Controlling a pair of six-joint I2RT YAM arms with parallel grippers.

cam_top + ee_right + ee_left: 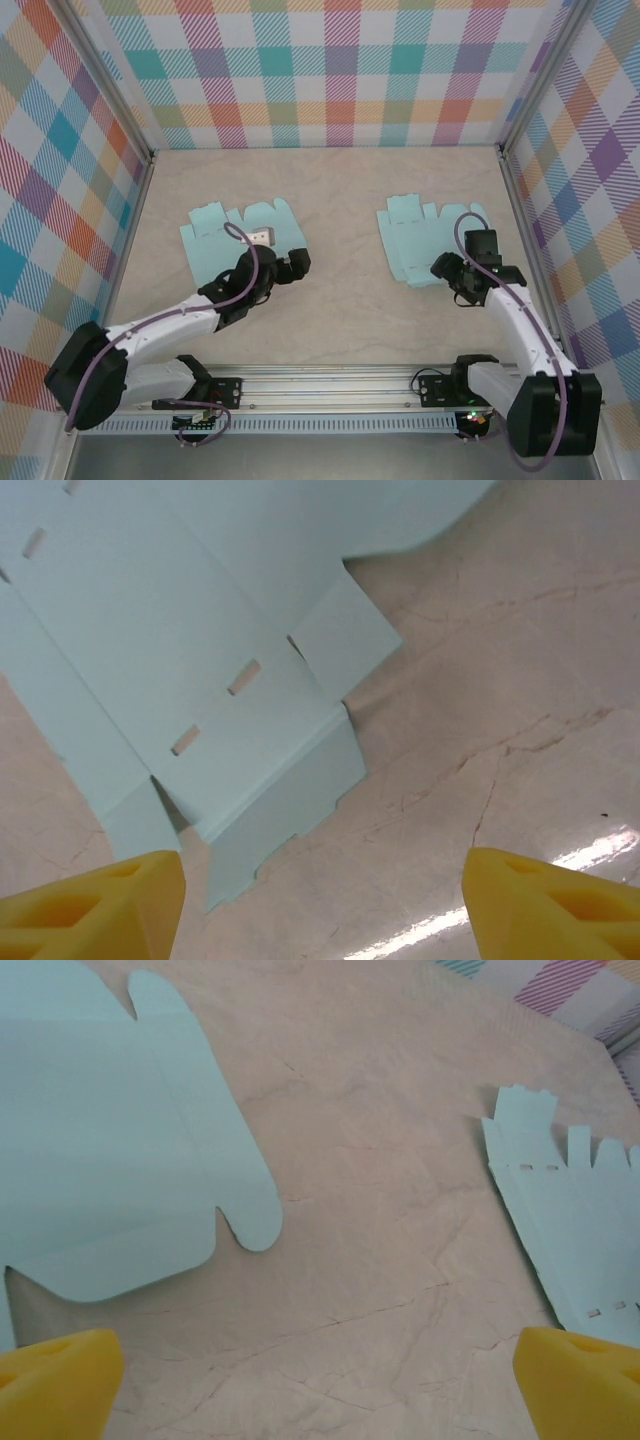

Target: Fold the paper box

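Open table (346,246) lies between my left gripper's spread fingers and the slotted blank, so I should keep going toward its long edge (388,246) until the fingers straddle it.
Two flat light-blue paper box blanks lie on the beige table. The left blank (235,238) (110,1150) lies just beyond and left of my left gripper (295,263) (320,1390). That gripper is open, with bare table between its yellow fingertips (55,1385). The right blank (418,240) (180,640) (580,1220) has slots and a small flap (290,810) angled down at its near edge. My right gripper (448,268) (325,910) hovers at that near right corner. Its jaws stand apart with nothing between them, and its left fingertip (95,910) is close to the flap.
Plaid walls (320,70) enclose the table on three sides. A metal rail (330,385) carrying the arm bases runs along the near edge. Bare table (345,290) lies between the two blanks.
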